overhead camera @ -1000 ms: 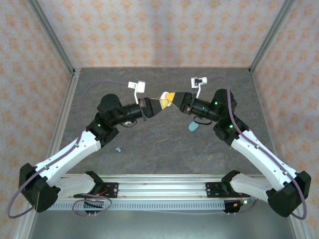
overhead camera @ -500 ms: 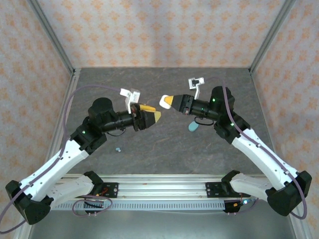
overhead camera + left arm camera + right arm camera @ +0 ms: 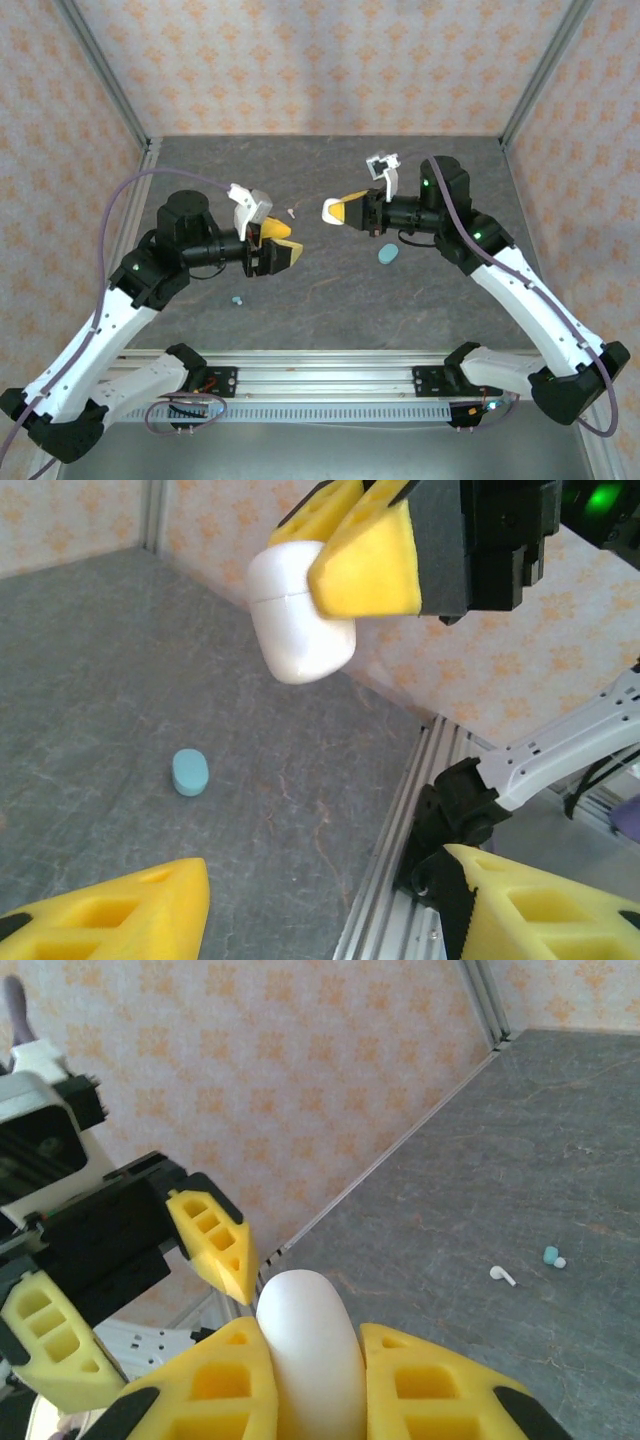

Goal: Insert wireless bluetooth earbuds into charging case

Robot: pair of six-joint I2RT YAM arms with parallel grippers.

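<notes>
My left gripper should take the case's base [image 3: 308, 648] and my right gripper should open the lid, because the charging case in my right gripper has its lid [image 3: 283, 570] closed.
My right gripper [image 3: 340, 209] is shut on a white charging case [image 3: 329, 209], held in the air above the middle of the table. In the right wrist view the case [image 3: 310, 1345] sits upright between my yellow fingers [image 3: 215, 1385]. Its lid seam looks closed in the left wrist view [image 3: 298, 610]. My left gripper [image 3: 290, 244] hangs open and empty a short way to the case's left, pointing at it. A white earbud [image 3: 503, 1275] and a teal earbud [image 3: 551, 1256] lie on the table. The top view shows the white earbud [image 3: 291, 212] and a teal earbud [image 3: 237, 300] apart.
A teal oval case [image 3: 388, 255] lies on the grey table [image 3: 330, 290] under the right arm, also in the left wrist view [image 3: 189, 772]. Patterned walls and aluminium posts [image 3: 110, 90] enclose the table. A rail [image 3: 330, 378] runs along the near edge.
My left gripper let go of the white case, opened and drew back to the left. My right gripper kept the case and stayed about where it was.
</notes>
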